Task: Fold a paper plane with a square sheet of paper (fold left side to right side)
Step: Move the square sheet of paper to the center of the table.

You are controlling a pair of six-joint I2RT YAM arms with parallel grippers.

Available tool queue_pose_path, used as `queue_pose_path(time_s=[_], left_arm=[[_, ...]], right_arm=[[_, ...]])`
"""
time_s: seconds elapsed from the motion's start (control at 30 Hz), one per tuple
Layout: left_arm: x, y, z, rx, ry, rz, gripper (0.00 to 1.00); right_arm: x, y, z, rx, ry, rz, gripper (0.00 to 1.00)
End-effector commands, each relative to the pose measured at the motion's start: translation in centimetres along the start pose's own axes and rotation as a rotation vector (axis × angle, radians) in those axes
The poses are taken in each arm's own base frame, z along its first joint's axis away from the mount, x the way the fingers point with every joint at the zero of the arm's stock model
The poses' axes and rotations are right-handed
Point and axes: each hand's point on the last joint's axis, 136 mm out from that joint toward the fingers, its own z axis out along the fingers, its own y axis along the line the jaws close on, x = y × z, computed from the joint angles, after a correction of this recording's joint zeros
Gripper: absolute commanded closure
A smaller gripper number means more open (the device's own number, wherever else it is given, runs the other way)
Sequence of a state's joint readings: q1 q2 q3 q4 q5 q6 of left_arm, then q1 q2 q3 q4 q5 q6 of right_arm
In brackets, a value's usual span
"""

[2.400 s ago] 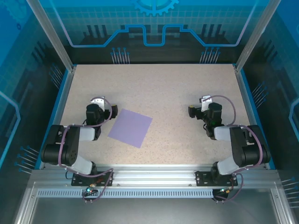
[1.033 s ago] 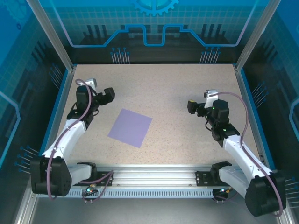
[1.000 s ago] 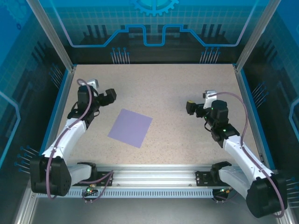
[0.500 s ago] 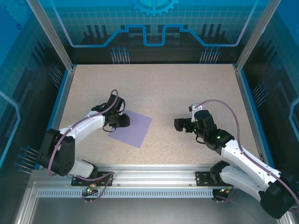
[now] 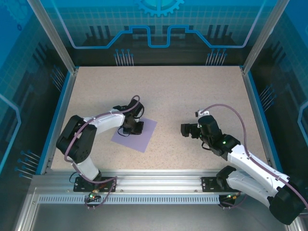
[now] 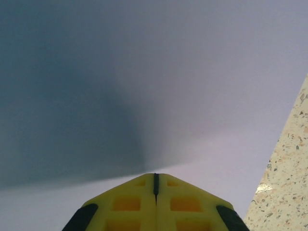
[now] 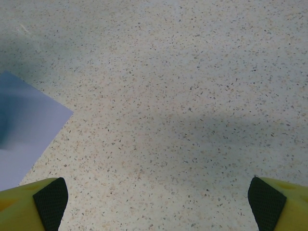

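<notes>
My left gripper is holding its closed fingers just above the flat sheet [image 5: 141, 139], with open table ahead [image 5: 167, 127]. It should press down and slide the sheet toward my right gripper until both grippers can reach it.
The square sheet of paper [image 5: 139, 137] lies flat on the speckled table, lavender and unfolded, its corners pointing roughly up, down, left and right. My left gripper [image 5: 134, 128] is over the sheet's upper part, pointing down at it. In the left wrist view the yellow fingers [image 6: 126, 202] are pressed together just above the paper [image 6: 192, 86], with nothing held between them. My right gripper [image 5: 186, 130] hovers to the right of the sheet, apart from it. Its fingers [image 7: 48, 197] stand wide open over bare table, and the paper's right corner [image 7: 29, 130] shows at the left edge.
The speckled table [image 5: 192, 91] is bounded by blue rails [image 5: 255, 106] at left and right and a metal frame at the near edge [image 5: 159, 185]. Bare table lies between the sheet and my right gripper.
My left arm swung in from the far left and now sits over the sheet's upper part. My right arm moved left and frontward, closer to the paper.
</notes>
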State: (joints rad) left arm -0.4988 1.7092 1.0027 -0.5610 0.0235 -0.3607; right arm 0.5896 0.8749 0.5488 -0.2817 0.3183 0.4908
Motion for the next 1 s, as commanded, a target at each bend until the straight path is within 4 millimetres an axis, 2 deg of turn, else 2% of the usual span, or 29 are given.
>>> queue_pose_path(time_s=[0.0,0.17,0.33,0.6,0.97], left_arm=[[0.1,-0.8,0.5,0.002,0.03,0.01,1.0],[0.2,-1.7,1.7,0.017,0.068,0.005,1.0],[-0.3,-3.5,2.2,0.078,0.084,-0.017,1.0],[-2.7,-6.6,3.1,0.166,0.083,-0.05,1.0],[-6.5,-9.5,4.5,0.225,0.08,-0.054,1.0]], right_arm=[[0.2,-0.2,-0.3,0.018,0.0,-0.002,0.0],[0.1,-0.3,-0.3,0.025,-0.001,-0.004,0.0],[0.1,-0.4,-0.2,0.034,0.0,-0.007,0.0],[0.3,-0.5,-0.1,0.044,0.011,-0.011,0.0],[1.1,-0.8,-0.2,0.056,0.05,0.006,0.0]])
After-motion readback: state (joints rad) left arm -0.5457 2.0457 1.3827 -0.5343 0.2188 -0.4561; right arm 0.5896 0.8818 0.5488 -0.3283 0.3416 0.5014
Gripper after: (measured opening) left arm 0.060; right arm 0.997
